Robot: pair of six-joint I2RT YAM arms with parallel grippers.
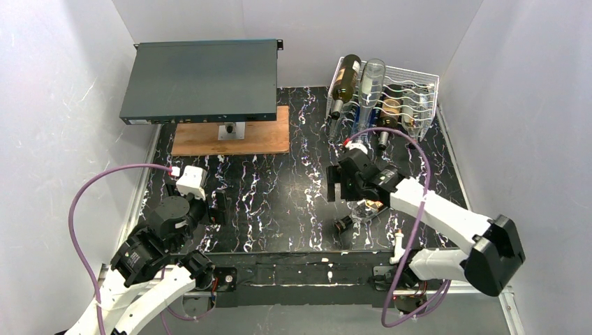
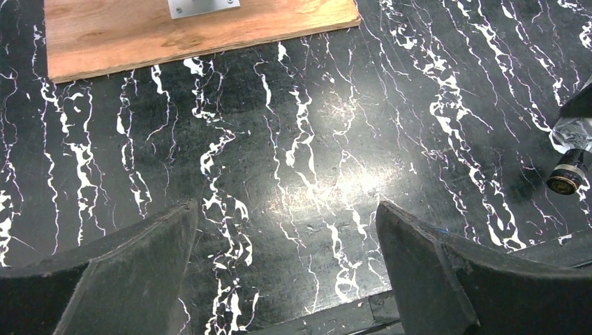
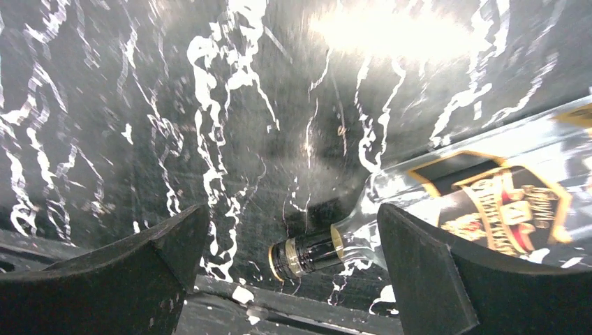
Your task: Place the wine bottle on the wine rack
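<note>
My right gripper should turn and grab the wine bottle by its labelled body (image 1: 373, 206), since the bottle lies at an angle on the table with its black cap (image 1: 342, 225) under that gripper.
A clear wine bottle (image 1: 360, 212) with a black and gold label lies on its side on the black marbled table, near the front edge. In the right wrist view the wine bottle (image 3: 489, 202) has its black cap pointing left, between my spread fingers. My right gripper (image 1: 342, 187) (image 3: 293, 244) is open and hovers above the bottle's neck, not touching it. The white wire wine rack (image 1: 412, 94) stands at the back right and holds several bottles. My left gripper (image 1: 209, 204) (image 2: 286, 258) is open and empty at the front left; the bottle's cap (image 2: 567, 178) shows at its right edge.
A dark flat metal box (image 1: 202, 80) sits on a post over a wooden board (image 1: 234, 136) (image 2: 188, 31) at the back left. White walls close in the table on three sides. A black strip (image 1: 300, 265) runs along the front edge.
</note>
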